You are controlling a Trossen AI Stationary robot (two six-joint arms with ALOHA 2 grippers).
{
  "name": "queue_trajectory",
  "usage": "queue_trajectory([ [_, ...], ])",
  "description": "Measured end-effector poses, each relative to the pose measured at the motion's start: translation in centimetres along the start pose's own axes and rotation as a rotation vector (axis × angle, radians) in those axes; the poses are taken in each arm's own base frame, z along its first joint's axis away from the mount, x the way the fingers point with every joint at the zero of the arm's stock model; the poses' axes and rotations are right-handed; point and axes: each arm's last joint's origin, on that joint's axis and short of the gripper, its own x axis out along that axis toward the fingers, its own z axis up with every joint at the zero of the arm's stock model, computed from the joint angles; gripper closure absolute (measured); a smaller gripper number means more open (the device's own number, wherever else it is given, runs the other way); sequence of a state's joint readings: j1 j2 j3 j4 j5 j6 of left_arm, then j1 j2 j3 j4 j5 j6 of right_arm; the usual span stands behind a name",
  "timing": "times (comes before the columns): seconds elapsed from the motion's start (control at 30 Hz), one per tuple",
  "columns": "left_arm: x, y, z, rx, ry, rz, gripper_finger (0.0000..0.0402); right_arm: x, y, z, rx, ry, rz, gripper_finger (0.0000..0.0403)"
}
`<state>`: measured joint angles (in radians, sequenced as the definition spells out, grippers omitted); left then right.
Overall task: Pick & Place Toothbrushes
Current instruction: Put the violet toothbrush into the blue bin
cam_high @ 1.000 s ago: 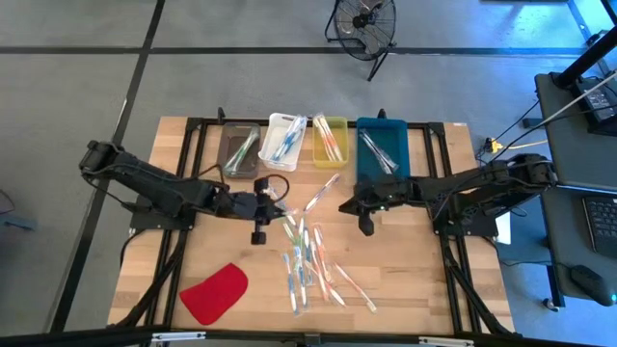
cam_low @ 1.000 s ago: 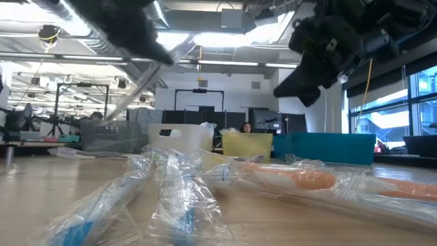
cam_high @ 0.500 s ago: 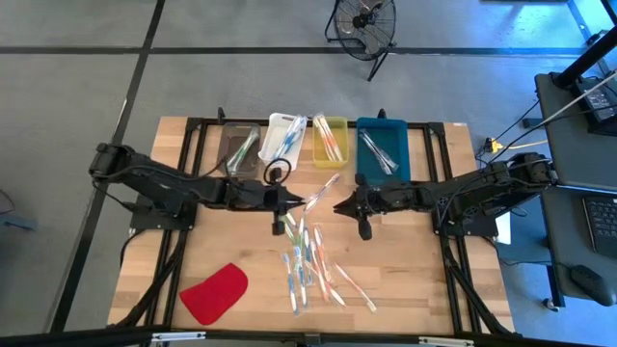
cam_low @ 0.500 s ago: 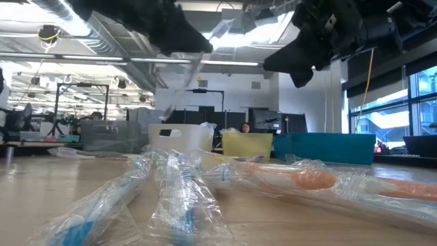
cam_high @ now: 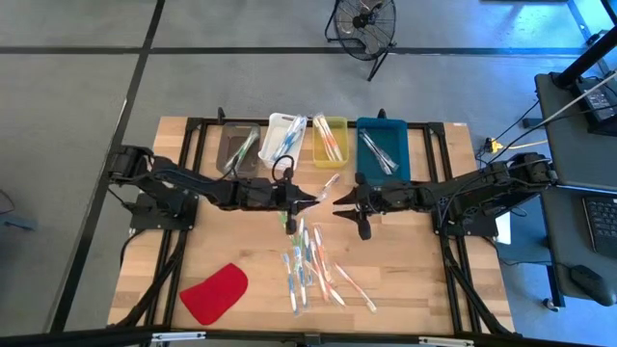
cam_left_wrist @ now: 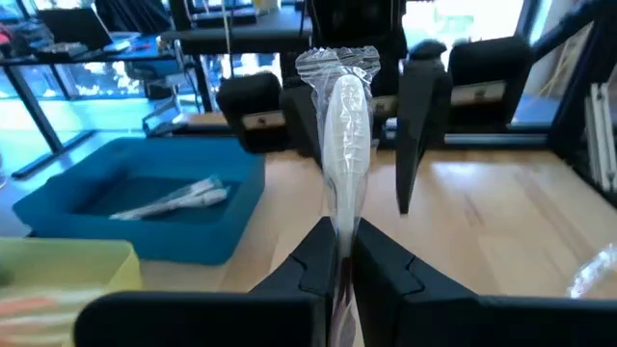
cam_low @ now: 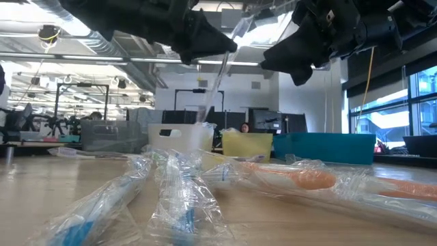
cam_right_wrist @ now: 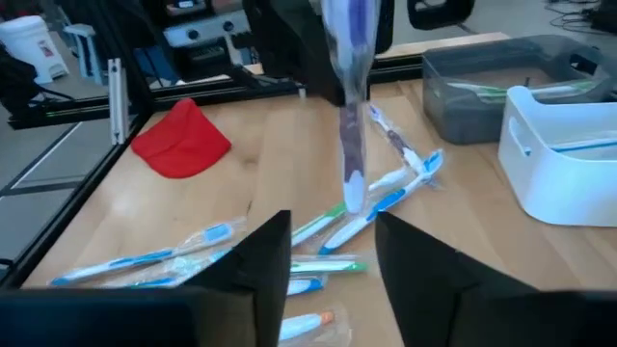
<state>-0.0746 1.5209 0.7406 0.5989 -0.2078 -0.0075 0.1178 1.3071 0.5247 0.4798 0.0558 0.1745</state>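
Observation:
Next, my right gripper takes the toothbrush (cam_low: 220, 78) over first, because my left gripper is holding the clear-wrapped toothbrush but the blue bin (cam_high: 383, 150) is on my right gripper's side.
My left gripper (cam_high: 301, 200) is over the table's middle, shut on a clear-wrapped toothbrush (cam_left_wrist: 339, 145). That brush shows slanted in the low view (cam_low: 217, 75) and ahead of my right gripper's fingers (cam_right_wrist: 349, 116). My right gripper (cam_high: 339, 205) faces it from the table's right, open (cam_right_wrist: 333, 260) and a short gap away, touching nothing. Several more wrapped toothbrushes (cam_high: 308, 260), white with blue, green or orange parts, lie flat in a loose pile on the wood nearer the table's near edge. My left gripper pinches the toothbrush between its two fingers (cam_left_wrist: 313, 255), coming level from the table's left. The wrapper's crimped upper end (cam_left_wrist: 337, 66) sticks out past the fingertips toward the right gripper. The longer lower part (cam_low: 207, 109) hangs slanting below the fingers, clear of the table.
Four bins stand in a row at the far edge: grey (cam_high: 228, 154), white (cam_high: 273, 145), yellow (cam_high: 318, 154) and blue (cam_high: 366, 159), each with toothbrushes inside. A flat red piece (cam_high: 214, 292) lies near the left front corner. One pinkish brush (cam_high: 326, 185) lies between the grippers and the bins.
My left arm has stretched toward the table's right, carrying the held toothbrush from left of centre up to the right gripper. The brush now hangs steeper than before. My right gripper has shifted slightly toward the table's left and opened.

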Motion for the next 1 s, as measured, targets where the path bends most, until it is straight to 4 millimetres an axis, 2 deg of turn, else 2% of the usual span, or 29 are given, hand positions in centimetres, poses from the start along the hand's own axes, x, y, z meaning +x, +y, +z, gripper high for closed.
queue_trajectory([
  [0.2, 0.5, -0.1, 0.6, -0.024, -0.129, 0.0, 0.0384, 0.0, -0.1, 0.3, 0.001, -0.037, -0.051, 0.0209],
  [0.43, 1.0, -0.3, 0.9, -0.04, -0.247, -0.026, 0.0384, -0.1, -0.1, 1.3, -0.067, -0.144, -0.079, 0.0187],
  [1.0, 1.7, 0.5, 2.1, 0.002, -0.476, -0.027, 0.0384, -0.1, -0.2, 2.1, -0.143, -0.231, -0.083, 0.0217],
])
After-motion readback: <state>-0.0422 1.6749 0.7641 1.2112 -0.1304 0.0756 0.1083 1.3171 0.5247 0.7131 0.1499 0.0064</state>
